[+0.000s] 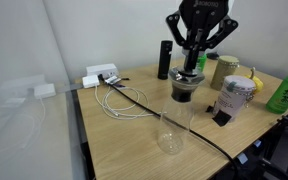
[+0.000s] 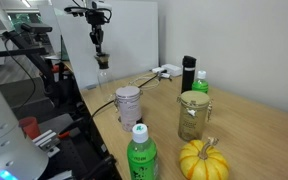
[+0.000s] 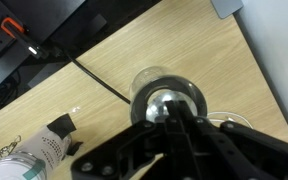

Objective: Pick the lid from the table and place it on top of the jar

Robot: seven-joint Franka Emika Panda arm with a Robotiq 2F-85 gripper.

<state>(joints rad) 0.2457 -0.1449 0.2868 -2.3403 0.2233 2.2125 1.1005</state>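
The lid (image 1: 187, 84) is lined up above the jar's opening, so the robot's gripper should go on lowering it gently until it sits on the glass rim (image 1: 180, 102), and then let go.
My gripper (image 1: 190, 66) hangs over the middle of the table, shut on the lid (image 1: 188, 77), a small silvery disc. Directly under it stands the jar (image 1: 171, 132), a clear glass cylinder. A dark funnel-shaped piece (image 1: 184, 94) shows between lid and jar mouth; I cannot tell whether it rests on the jar. In the wrist view the shiny lid (image 3: 159, 102) sits inside a dark ring, centred over the glass rim (image 3: 144, 73), with the gripper (image 3: 172, 118) closed over it. In an exterior view the gripper (image 2: 102, 54) and lid (image 2: 102, 63) are far back, small.
A black cable (image 1: 199, 133) crosses the table past the jar. A white printed can (image 1: 236, 96), gold-coloured canister (image 1: 224, 68), black bottle (image 1: 164, 60) and green bottle (image 1: 286, 92) stand nearby. A white power strip (image 1: 102, 75) with cords lies further off. A pumpkin (image 2: 203, 160) sits near the table edge.
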